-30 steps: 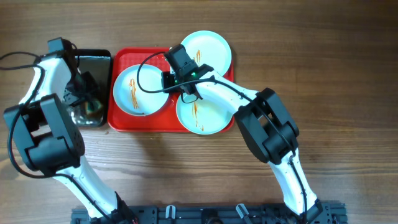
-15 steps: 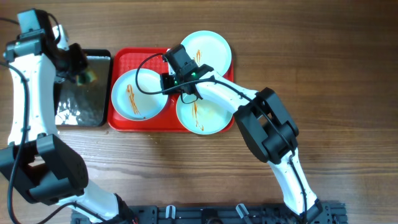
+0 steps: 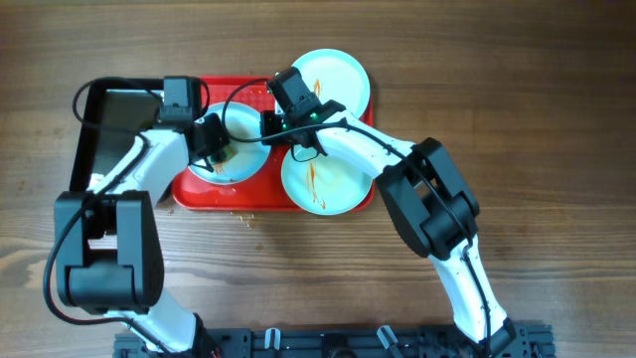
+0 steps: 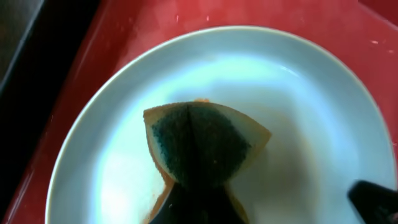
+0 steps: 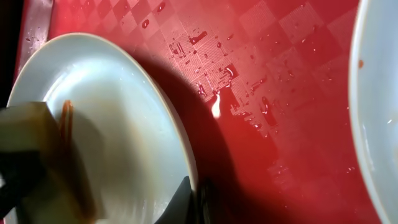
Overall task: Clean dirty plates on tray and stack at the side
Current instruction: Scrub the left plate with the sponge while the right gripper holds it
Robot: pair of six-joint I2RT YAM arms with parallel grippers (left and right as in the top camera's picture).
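Observation:
Next, I press the sponge back across the plate's middle (image 3: 233,151) with my left gripper before my right gripper lifts the plate, because an orange-brown streak (image 5: 66,121) shows beside the sponge.
The red tray (image 3: 253,197) holds three pale plates. My left gripper (image 3: 223,149) is shut on a green and yellow sponge (image 4: 200,142) and holds it just above the left plate (image 4: 298,93). My right gripper (image 3: 272,127) is shut on that plate's right rim (image 5: 186,155). In the right wrist view the sponge (image 5: 34,134) sits beside an orange-brown streak (image 5: 67,115). The front right plate (image 3: 333,184) has an orange streak. The back right plate (image 3: 338,75) hangs over the tray's far edge and has a small streak.
A black rectangular pan (image 3: 114,119) lies left of the tray, partly under my left arm. Bare wooden table (image 3: 537,149) surrounds the tray. Wet patches show on the tray floor (image 5: 280,93).
My left arm has swung from above the black pan to the left plate, carrying the sponge and bringing it just above the plate. My right gripper has kept its hold on the plate's rim.

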